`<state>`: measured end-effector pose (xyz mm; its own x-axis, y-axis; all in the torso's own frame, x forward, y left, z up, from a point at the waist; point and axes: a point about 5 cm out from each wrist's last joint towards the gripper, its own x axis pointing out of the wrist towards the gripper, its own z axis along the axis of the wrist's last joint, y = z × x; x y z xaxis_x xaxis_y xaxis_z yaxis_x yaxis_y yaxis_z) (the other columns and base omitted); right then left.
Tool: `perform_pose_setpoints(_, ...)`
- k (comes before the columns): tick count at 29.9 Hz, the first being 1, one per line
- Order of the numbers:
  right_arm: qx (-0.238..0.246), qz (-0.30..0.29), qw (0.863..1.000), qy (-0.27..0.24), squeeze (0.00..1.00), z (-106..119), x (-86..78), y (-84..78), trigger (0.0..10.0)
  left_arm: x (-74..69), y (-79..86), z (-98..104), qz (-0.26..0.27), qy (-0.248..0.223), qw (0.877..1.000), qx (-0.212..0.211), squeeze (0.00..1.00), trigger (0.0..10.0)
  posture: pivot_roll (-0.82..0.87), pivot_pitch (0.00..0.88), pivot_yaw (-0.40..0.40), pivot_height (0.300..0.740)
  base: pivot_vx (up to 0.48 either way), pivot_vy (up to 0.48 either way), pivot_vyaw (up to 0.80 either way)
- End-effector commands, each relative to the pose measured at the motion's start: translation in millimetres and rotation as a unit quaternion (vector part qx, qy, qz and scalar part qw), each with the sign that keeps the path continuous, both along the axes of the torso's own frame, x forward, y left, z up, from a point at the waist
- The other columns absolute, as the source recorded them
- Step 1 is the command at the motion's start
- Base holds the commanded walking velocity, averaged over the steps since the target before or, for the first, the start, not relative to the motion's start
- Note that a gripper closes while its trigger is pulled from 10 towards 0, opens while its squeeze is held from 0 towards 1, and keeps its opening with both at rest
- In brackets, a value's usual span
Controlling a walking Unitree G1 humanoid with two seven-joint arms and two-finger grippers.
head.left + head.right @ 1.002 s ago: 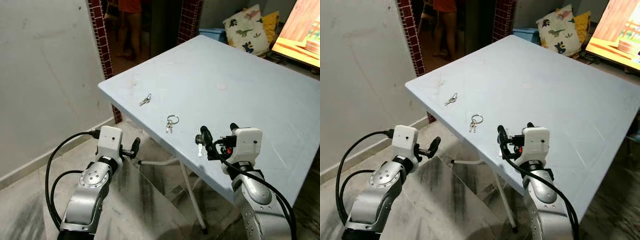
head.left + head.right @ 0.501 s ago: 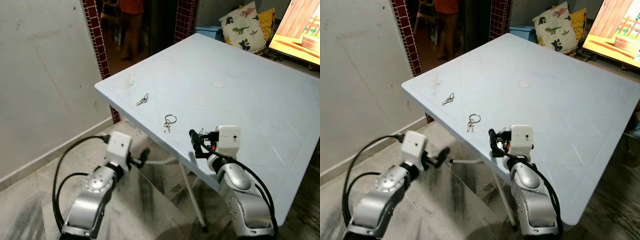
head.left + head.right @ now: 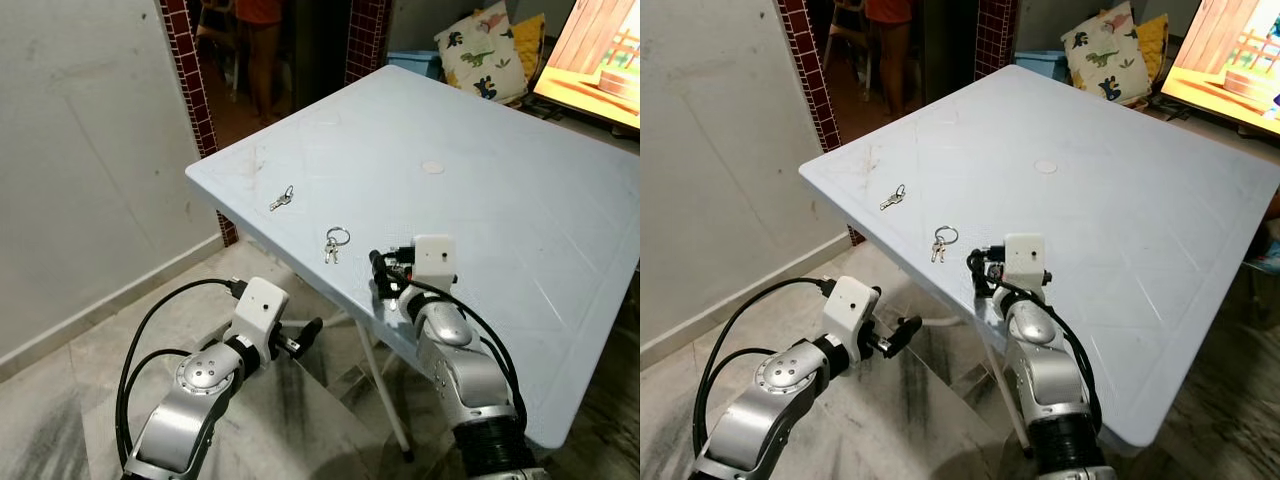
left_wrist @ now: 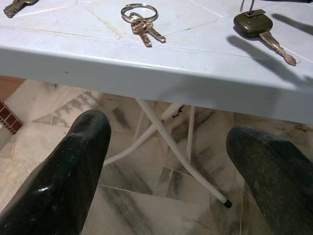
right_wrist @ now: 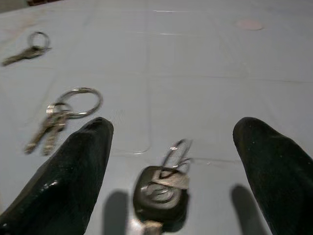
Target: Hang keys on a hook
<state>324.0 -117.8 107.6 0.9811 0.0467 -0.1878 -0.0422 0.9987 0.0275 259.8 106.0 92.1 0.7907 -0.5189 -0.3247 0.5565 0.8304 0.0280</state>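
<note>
The ring is tilted up past the key's black head, so it will stick out beyond the ends of my fingers when I carry the black-headed key.
Three sets of keys lie along the left front edge of the pale blue table: a single small key, a ring with two keys, and a black-headed key closest to the edge. My right gripper is low over the table and open, with its fingers on either side of the black-headed key and not touching it. My left gripper is open below and in front of the table edge, with its fingers pointing under the tabletop. The black-headed key also lies in the left wrist view.
White table legs stand on the marble floor under the edge. A grey wall is to the left, with a brick pillar beside a doorway where a person's legs show. Cushions and a screen sit behind the table.
The right gripper has moved forward and down over the black-headed key. The left arm has dropped and swung right, toward the space under the table edge. The camera has shifted a little.
</note>
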Motion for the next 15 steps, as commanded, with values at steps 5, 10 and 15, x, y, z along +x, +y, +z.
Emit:
perform_pose_setpoints(5, 0.003, -0.04, 0.999, 0.025, 0.0, -10.5, 9.7, -11.7, 10.0, 7.2, -2.7, 10.6, -0.02, -0.026, 0.999, 0.006, 0.0, 10.0, 0.09, 0.067, -0.064, 0.74, 0.0, 0.0, 0.0)
perform_pose_setpoints(10, 0.016, -0.042, 0.998, 0.036, 0.0, -16.3, 10.0, -12.2, 10.0, 8.6, -3.3, 11.4, -0.02, -0.028, 0.999, 0.006, 0.0, 10.0, 0.08, 0.068, -0.064, 0.74, 0.0, 0.0, 0.0)
perform_pose_setpoints(15, 0.031, -0.042, 0.998, 0.04, 0.0, -20.1, 11.6, -10.4, 2.6, 9.1, -4.2, 12.2, -0.022, -0.03, 0.999, 0.006, 0.0, 10.0, 0.08, 0.07, -0.062, 0.74, 0.0, 0.0, 0.0)
